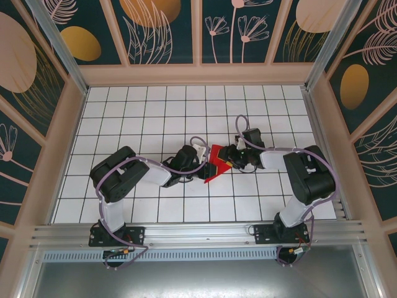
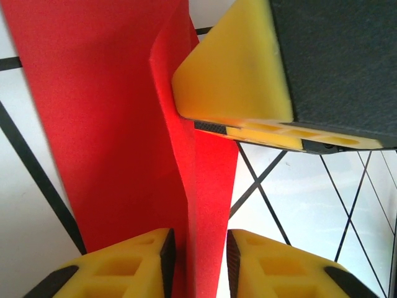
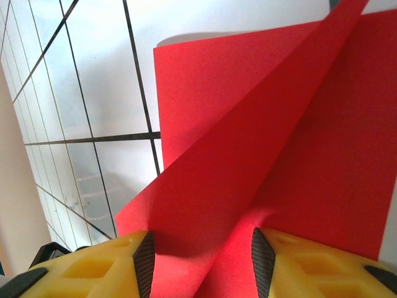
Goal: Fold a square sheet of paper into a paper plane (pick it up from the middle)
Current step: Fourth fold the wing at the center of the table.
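Note:
My left gripper's fingers have the fold (image 2: 183,186) standing upright between them. My left gripper should move back, close and push the fold down flat onto the sheet (image 2: 127,205).
The square sheet of paper (image 1: 215,165) is bright red and partly folded into a pointed shape with raised creases, lying mid-table between both grippers. In the left wrist view a standing fold of the paper (image 2: 111,124) runs between the fingers of my left gripper (image 2: 197,248), whose jaws are slightly apart and open around it. My left gripper (image 1: 200,165) is at the paper's left edge. My right gripper (image 1: 231,158) is at its right edge. Its yellow finger (image 2: 236,68) rests against the fold. In the right wrist view my right gripper (image 3: 201,254) stands open and wide, with a slanted flap of paper (image 3: 260,136) between its fingers.
White grid-tiled table (image 1: 155,112) walled by a wooden frame with patterned panels (image 1: 161,31). A metal rail (image 1: 198,233) runs along the near edge by the arm bases. Free tiles lie behind and to both sides of the paper.

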{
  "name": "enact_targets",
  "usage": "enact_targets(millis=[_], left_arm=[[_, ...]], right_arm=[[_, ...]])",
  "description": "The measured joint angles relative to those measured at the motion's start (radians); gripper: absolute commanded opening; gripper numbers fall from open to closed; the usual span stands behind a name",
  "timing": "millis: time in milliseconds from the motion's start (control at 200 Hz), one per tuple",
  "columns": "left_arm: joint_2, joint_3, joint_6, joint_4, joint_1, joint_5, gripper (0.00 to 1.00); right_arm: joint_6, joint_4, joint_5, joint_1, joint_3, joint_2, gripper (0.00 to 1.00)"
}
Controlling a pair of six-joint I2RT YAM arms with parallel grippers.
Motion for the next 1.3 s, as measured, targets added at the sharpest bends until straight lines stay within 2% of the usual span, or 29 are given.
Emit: enact_targets(millis=[100,270,410,605,866,1296], left_arm=[[-0.038,0.000,-0.003,-0.033,0.000,-0.011,0.42],[-0.139,-0.001,-0.008,-0.095,0.000,-0.075,0.43],[-0.166,-0.017,-0.028,-0.097,0.001,-0.099,0.35],[-0.165,-0.032,-0.060,-0.084,0.001,-0.057,0.26],[-0.118,-0.015,-0.071,-0.056,0.001,-0.006,0.21],[-0.052,0.031,-0.071,-0.098,0.001,-0.029,0.16]], right_arm=[[-0.012,-0.019,0.010,0.007,0.011,0.000,0.50],[-0.030,-0.066,0.044,0.023,0.038,0.005,0.52],[-0.038,-0.094,0.064,0.035,0.060,0.011,0.55],[-0.040,-0.142,0.094,0.051,0.102,0.031,0.59],[-0.040,-0.178,0.116,0.065,0.135,0.044,0.64],[-0.040,-0.188,0.130,0.071,0.144,0.048,0.64]])
